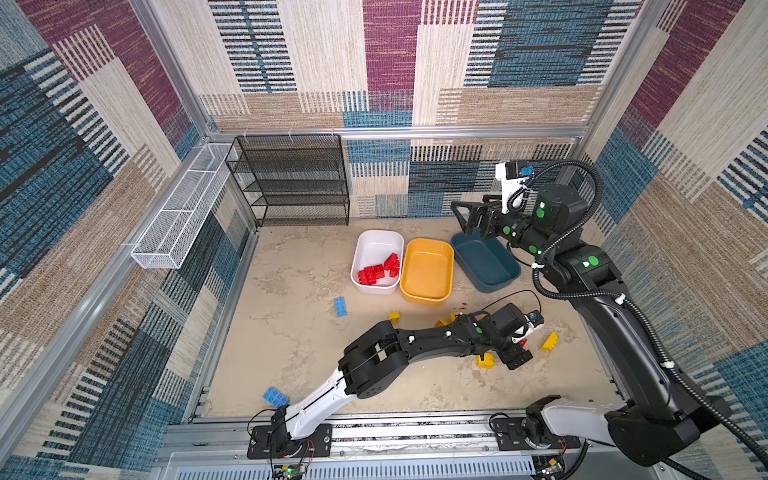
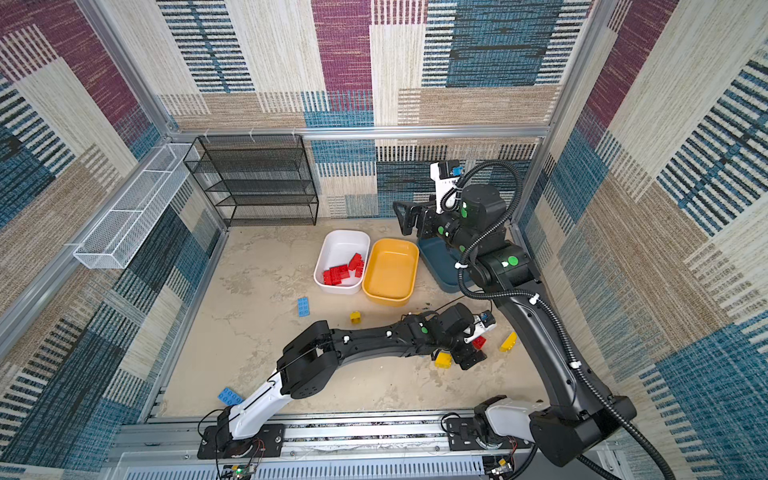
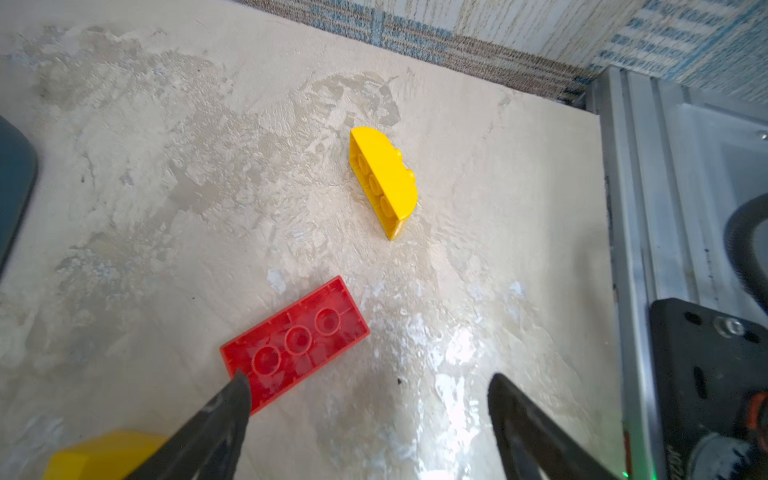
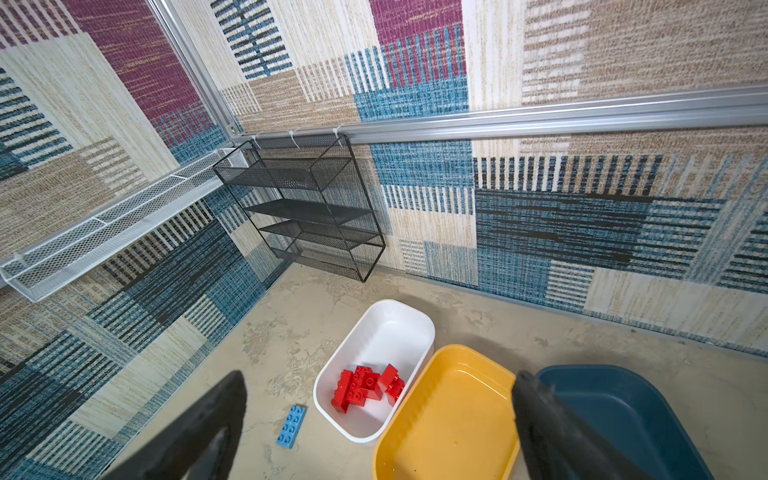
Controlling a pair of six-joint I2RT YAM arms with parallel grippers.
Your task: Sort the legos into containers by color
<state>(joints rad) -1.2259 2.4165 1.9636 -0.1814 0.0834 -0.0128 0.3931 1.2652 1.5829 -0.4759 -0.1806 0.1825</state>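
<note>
The red lego (image 3: 296,339) is outside the open fingers of my left gripper. I should go back toward the teal container and close on the red lego's near end (image 3: 254,366).
My left gripper (image 3: 370,386) reaches across to the right, low over the table, and is open with nothing between its fingers. A red lego (image 3: 295,343) lies underside up beside one fingertip. A yellow half-round lego (image 3: 384,178) lies farther off, and another yellow lego (image 1: 485,360) sits by the gripper (image 1: 517,357). My right gripper (image 4: 378,386) hangs open and empty high above the containers. The white container (image 1: 376,243) holds several red legos (image 1: 380,270). The yellow container (image 1: 428,270) and the teal container (image 1: 486,266) look empty.
Loose on the table are a blue lego (image 1: 340,306) left of the containers, another blue one (image 1: 275,397) near the front left, and a small yellow one (image 1: 394,316). A black mesh rack (image 1: 291,183) and a white wire basket (image 1: 183,208) line the walls.
</note>
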